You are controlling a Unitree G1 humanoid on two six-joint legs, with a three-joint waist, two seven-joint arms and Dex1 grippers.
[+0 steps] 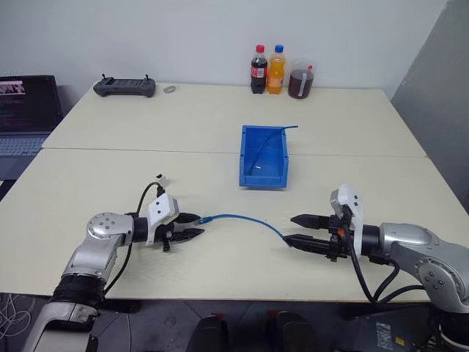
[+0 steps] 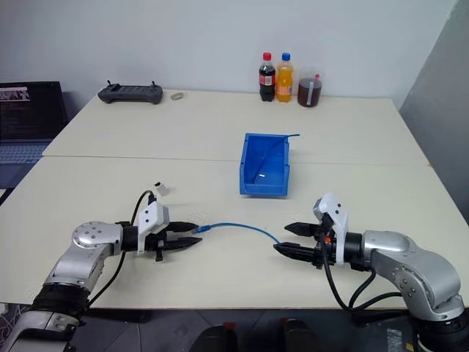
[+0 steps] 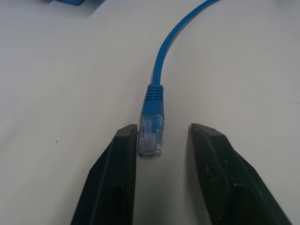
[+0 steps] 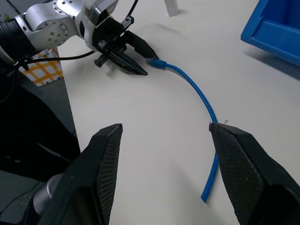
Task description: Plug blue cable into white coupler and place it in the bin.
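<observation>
The light-blue cable stays in a smooth bow (image 1: 245,217). I expect its free tail (image 1: 284,238) to stay arched when I bring the plug to the white coupler.
The light-blue cable (image 1: 242,217) lies curved on the table between my two grippers. Its clear plug (image 3: 151,133) sits between the fingers of my left gripper (image 1: 200,225). The plug touches one finger and a gap shows at the other. My right gripper (image 1: 289,228) is open around the cable's other end, which lies close to one finger (image 4: 234,154). The tiny white coupler (image 1: 160,178) stands on the table just behind my left hand. The bright blue bin (image 1: 262,181) sits mid-table beyond the cable, with a thin darker blue cable in it.
Two bottles (image 1: 267,70) and a cup of dark drink (image 1: 300,81) stand at the table's far edge. A black controller (image 1: 124,87) and a small round object lie at the far left. A laptop (image 1: 26,110) sits off the left edge.
</observation>
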